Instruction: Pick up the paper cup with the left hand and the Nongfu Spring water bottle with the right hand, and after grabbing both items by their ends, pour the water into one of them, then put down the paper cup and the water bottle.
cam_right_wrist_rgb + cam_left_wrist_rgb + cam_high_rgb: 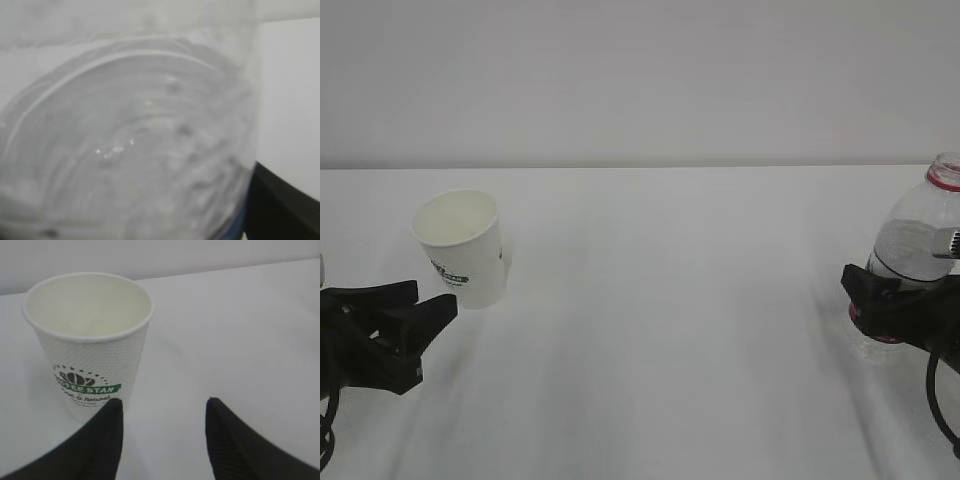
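The paper cup (pixel 465 262) has an unbroken round rim (pixel 458 243) all around it, so I expect the cup's opening to stay open and round when the robot carries the cup by its lower side.
The white dimpled paper cup (pixel 460 245) stands upright on the table at the left, its inside cream and showing no liquid. In the left wrist view the cup (pixel 90 335) is ahead and to the left. My left gripper (pixel 162 407) is open with nothing between its fingers, and its left fingertip (pixel 112 412) overlaps the cup's base. It (pixel 415 310) sits low, just short of the cup. The clear Nongfu Spring water bottle (pixel 918 235), uncapped, stands at the right edge. My right gripper (pixel 870 295) is open, its jaws wide around the bottle's lower body. The bottle (pixel 130 140) fills the right wrist view, and only one finger (pixel 285 205) shows.
The white table (pixel 680 330) stretches between the two arms and meets a plain pale wall (pixel 640 80) behind. The bottle stands close to the right border of the exterior view.
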{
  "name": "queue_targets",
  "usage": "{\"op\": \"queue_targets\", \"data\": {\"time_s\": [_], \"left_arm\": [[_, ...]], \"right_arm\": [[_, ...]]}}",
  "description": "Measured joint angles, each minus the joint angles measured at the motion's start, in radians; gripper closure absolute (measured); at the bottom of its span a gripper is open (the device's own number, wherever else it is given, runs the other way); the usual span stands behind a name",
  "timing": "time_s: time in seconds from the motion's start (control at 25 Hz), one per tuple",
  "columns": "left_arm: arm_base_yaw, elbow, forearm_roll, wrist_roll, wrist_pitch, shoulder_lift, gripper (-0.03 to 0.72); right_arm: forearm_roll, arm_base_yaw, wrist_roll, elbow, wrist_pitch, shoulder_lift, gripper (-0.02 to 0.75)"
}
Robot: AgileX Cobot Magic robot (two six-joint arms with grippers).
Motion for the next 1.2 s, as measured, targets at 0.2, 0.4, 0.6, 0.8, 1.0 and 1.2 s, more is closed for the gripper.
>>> {"op": "queue_targets", "data": {"time_s": [0.2, 0.4, 0.6, 0.8, 1.0, 1.2], "left_arm": [[0.000, 0.000, 0.000, 0.000, 0.000, 0.000, 0.298], [0.000, 0.000, 0.000, 0.000, 0.000, 0.000, 0.298], [0.000, 0.000, 0.000, 0.000, 0.000, 0.000, 0.298], [0.000, 0.000, 0.002, 0.000, 0.000, 0.000, 0.298], [0.000, 0.000, 0.004, 0.000, 0.000, 0.000, 0.298], [0.000, 0.000, 0.004, 0.000, -0.002, 0.023, 0.298]], "right_arm": [[-0.002, 0.000, -0.002, -0.001, 0.000, 0.000, 0.140], [-0.011, 0.000, -0.004, -0.002, -0.008, 0.000, 0.228], [-0.013, 0.000, -0.004, -0.002, -0.010, 0.000, 0.246], [-0.013, 0.000, -0.004, -0.002, -0.010, 0.000, 0.246], [-0.020, 0.000, -0.004, -0.002, -0.010, 0.000, 0.247], [-0.065, 0.000, -0.006, 0.009, -0.017, 0.000, 0.248]]}}
